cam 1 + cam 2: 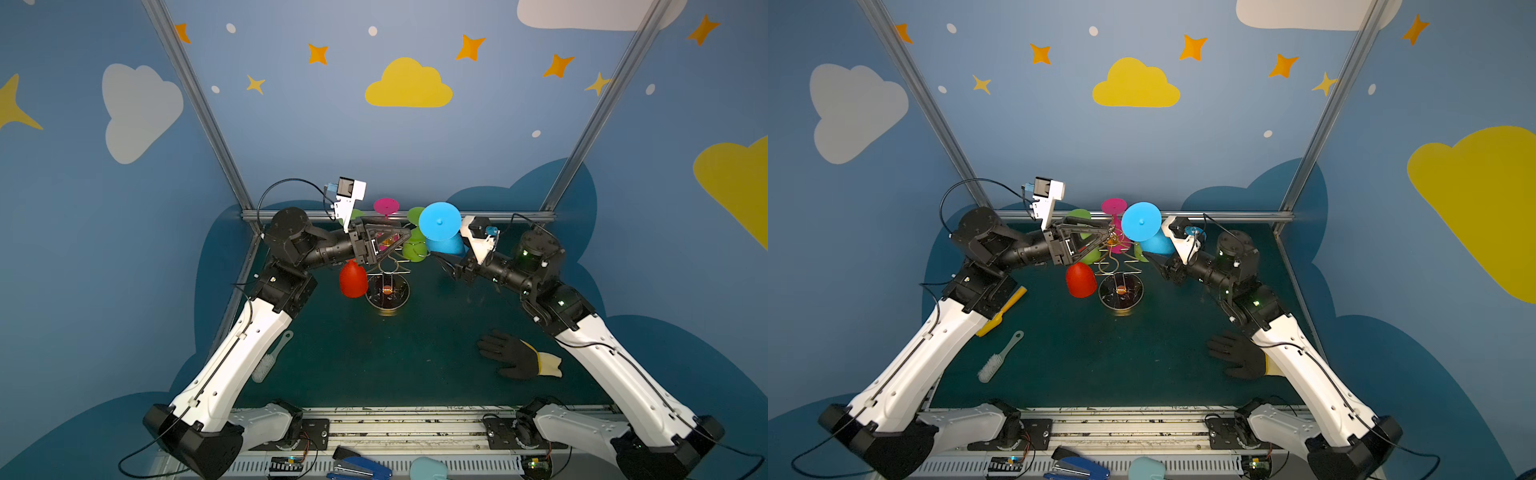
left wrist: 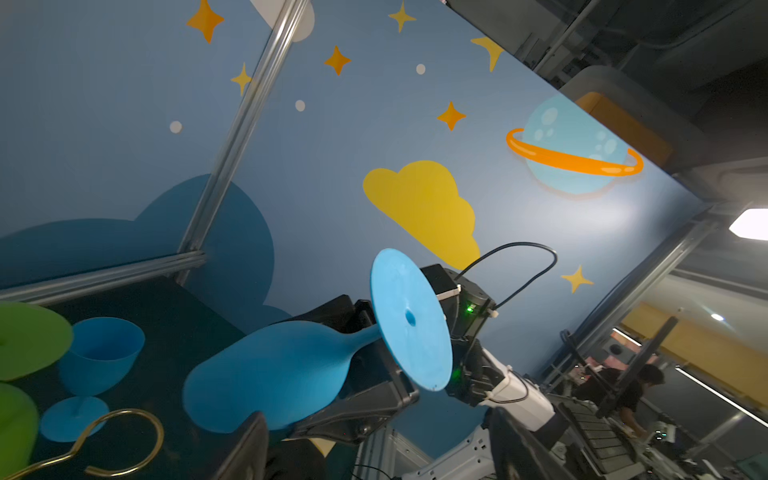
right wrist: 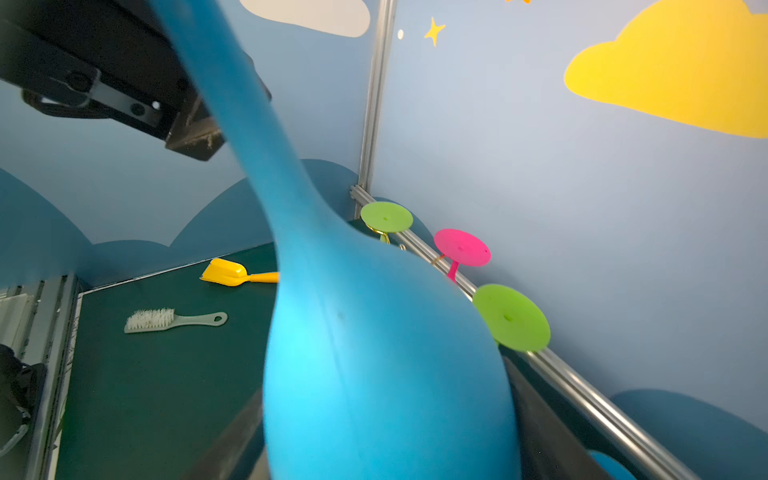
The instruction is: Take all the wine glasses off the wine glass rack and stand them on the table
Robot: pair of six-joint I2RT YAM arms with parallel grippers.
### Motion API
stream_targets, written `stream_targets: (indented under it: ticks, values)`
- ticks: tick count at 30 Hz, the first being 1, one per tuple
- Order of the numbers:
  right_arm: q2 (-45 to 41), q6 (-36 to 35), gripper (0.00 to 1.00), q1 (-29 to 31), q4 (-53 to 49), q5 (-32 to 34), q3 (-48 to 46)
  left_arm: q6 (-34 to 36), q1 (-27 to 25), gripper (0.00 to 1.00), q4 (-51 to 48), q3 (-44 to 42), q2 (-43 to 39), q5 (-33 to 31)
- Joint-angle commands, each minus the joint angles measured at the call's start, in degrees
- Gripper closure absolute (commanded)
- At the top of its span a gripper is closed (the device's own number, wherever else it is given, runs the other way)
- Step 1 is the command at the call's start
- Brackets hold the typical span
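My right gripper is holding the blue wine glass around its bowl (image 1: 444, 244), with the foot pointing up. Next, my left gripper grips the glass's foot (image 1: 440, 220) while my right gripper goes to the glass's rim.
The gold wire wine glass rack (image 1: 387, 293) (image 1: 1120, 291) stands mid-table on its round dark base. A blue wine glass (image 1: 440, 224) (image 1: 1141, 221) (image 2: 291, 374) (image 3: 374, 353) is off the rack and tilted, foot toward the top views. My right gripper (image 1: 448, 255) (image 1: 1158, 258) (image 3: 386, 415) is shut on its bowl. My left gripper (image 1: 405, 232) (image 1: 1105, 233) (image 2: 378, 419) is open beside the glass's stem, near the rack's top. A red glass (image 1: 353, 280), green glasses (image 1: 413, 245) and a pink glass (image 1: 386, 206) hang upside down on the rack.
Another blue glass (image 2: 99, 353) stands upright on the table to the right of the rack. A black glove (image 1: 511, 357) lies front right. A brush (image 1: 998, 359) and yellow scoop (image 1: 1003, 311) lie on the left. A stapler (image 1: 359, 467) sits beyond the front edge.
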Motion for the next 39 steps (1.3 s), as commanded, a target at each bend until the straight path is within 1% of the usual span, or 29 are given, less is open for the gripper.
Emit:
stream_targets:
  ticks: [1,3,6,9,12,17,20,27,34,39]
  values:
    - [-1.68,4.34,0.78,0.24,-12.17,6.53,2.40,19.22,0.02,0.19,-6.32,-0.54,-1.10,-11.05]
    - [-1.92,5.77,0.78,0.23,-16.43,7.42,4.20,26.45,-0.87,0.20,-4.70,-2.95,-1.91,-16.34]
    - [-1.62,7.58,0.80,0.22,-20.54,8.01,6.34,36.05,-2.06,0.23,1.79,-7.40,-3.16,-19.38]
    - [-0.40,8.40,0.82,0.31,-24.30,8.71,8.88,46.31,-4.33,0.25,4.92,-8.99,-2.77,-22.74]
    - [1.10,9.23,0.84,0.37,-28.15,8.64,11.66,53.24,-5.64,0.27,5.49,-8.48,-1.49,-21.96]
    - [3.01,9.61,0.87,0.79,-31.76,7.80,14.27,58.81,-6.61,0.30,8.64,-8.51,-0.01,-20.38]
    - [4.05,9.58,0.88,1.15,-32.75,7.53,15.12,60.84,-7.36,0.32,9.70,-8.05,0.78,-19.99]
    - [6.33,10.14,0.90,2.79,-33.37,6.06,16.69,66.64,-9.66,0.38,7.21,-6.42,2.87,-19.46]
    - [8.88,9.89,0.92,4.96,-35.43,6.47,18.12,68.53,-10.59,0.42,6.96,-5.61,4.09,-20.73]
    - [9.41,9.97,0.93,5.72,-35.79,7.10,18.34,69.51,-11.08,0.50,6.19,-5.03,4.38,-21.43]
